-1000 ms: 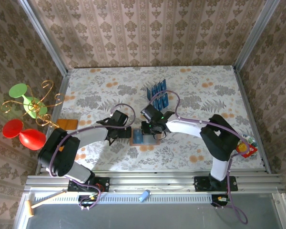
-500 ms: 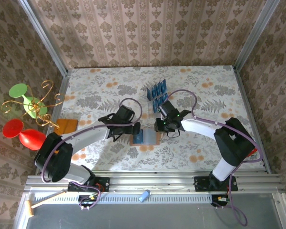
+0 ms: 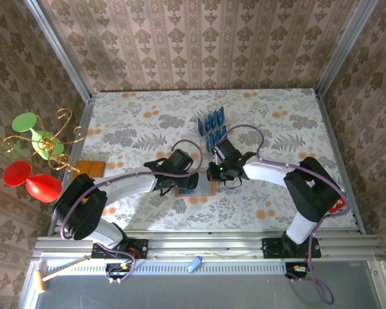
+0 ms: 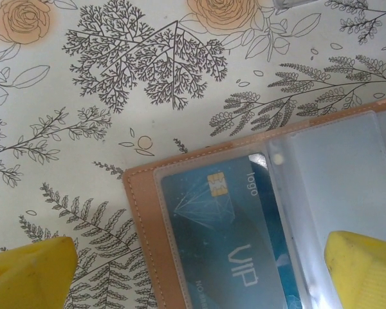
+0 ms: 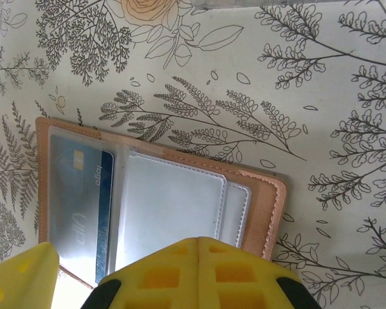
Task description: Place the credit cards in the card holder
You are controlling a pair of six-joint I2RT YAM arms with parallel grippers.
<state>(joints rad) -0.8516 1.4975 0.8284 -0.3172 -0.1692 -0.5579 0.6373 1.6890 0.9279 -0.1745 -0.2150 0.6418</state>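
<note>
The upper white pocket lies flat on top of the lower pocket's edge (image 5: pixel 235 209), so next my right gripper comes back with closed fingers and pushes the upper pocket (image 5: pixel 170 199) toward the blue credit card.
The tan card holder (image 3: pixel 204 188) lies open on the table, clear pockets up. One blue credit card (image 4: pixel 225 238) sits in its left pocket, also seen as the blue card (image 5: pixel 83 199) in the right wrist view. More blue credit cards (image 3: pixel 212 125) stand in a clear rack behind. My left gripper (image 4: pixel 193 286) is open over the holder's left half, one yellow finger (image 4: pixel 26 270) beside the holder and the other over the pockets. My right gripper (image 5: pixel 199 264) is shut with nothing in it, its tips at the empty white pockets (image 5: pixel 174 199) of the card holder (image 5: pixel 264 199).
A flat orange-brown square (image 3: pixel 90 168) lies at the table's left edge. Beyond that edge are a gold wire stand with a green and a red plastic goblet. A red packet (image 3: pixel 338 201) sits at the right edge.
My left gripper has moved right onto the holder's left half. My right gripper has shut, drawn off to the right, then come back a little to the holder's right side.
</note>
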